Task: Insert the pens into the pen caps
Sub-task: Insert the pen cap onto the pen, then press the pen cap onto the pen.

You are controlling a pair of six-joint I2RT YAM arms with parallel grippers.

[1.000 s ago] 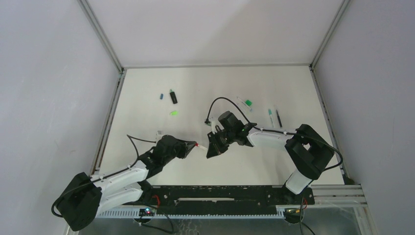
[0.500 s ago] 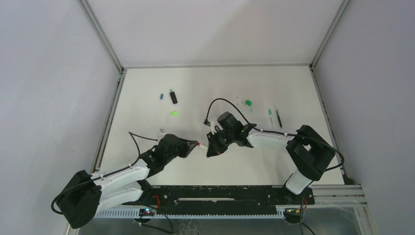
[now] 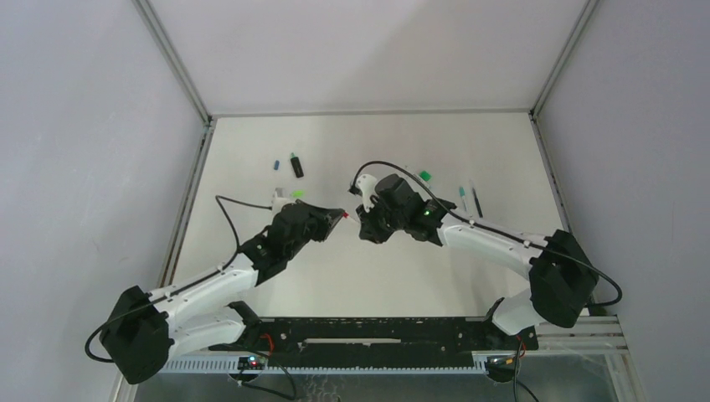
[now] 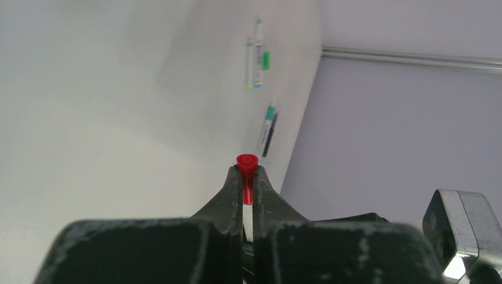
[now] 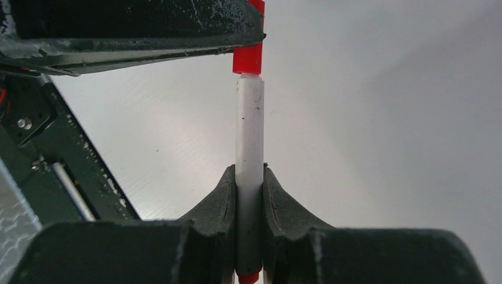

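Note:
My left gripper should carry on holding the red cap until it seats and then let go, because the cap meets the white pen's front end straight on.
My left gripper is shut on a red pen cap, with a strip of white showing between the fingers below it. My right gripper is shut on a white pen with a red rear end. In the right wrist view the pen's front end meets the red cap right under the left gripper's fingertips. From above, the left gripper and right gripper face each other tip to tip at mid table, the red cap between them. How deep the pen sits in the cap is hidden.
At the far left lie a blue cap, a black marker and a bright green cap. At the far right lie a green cap, a teal-ended pen and a thin dark pen. Metal rails edge the table.
Both arms have swung away from the near edge toward the far side, carrying cap and pen with them. Both grips stay shut, tips still facing each other.

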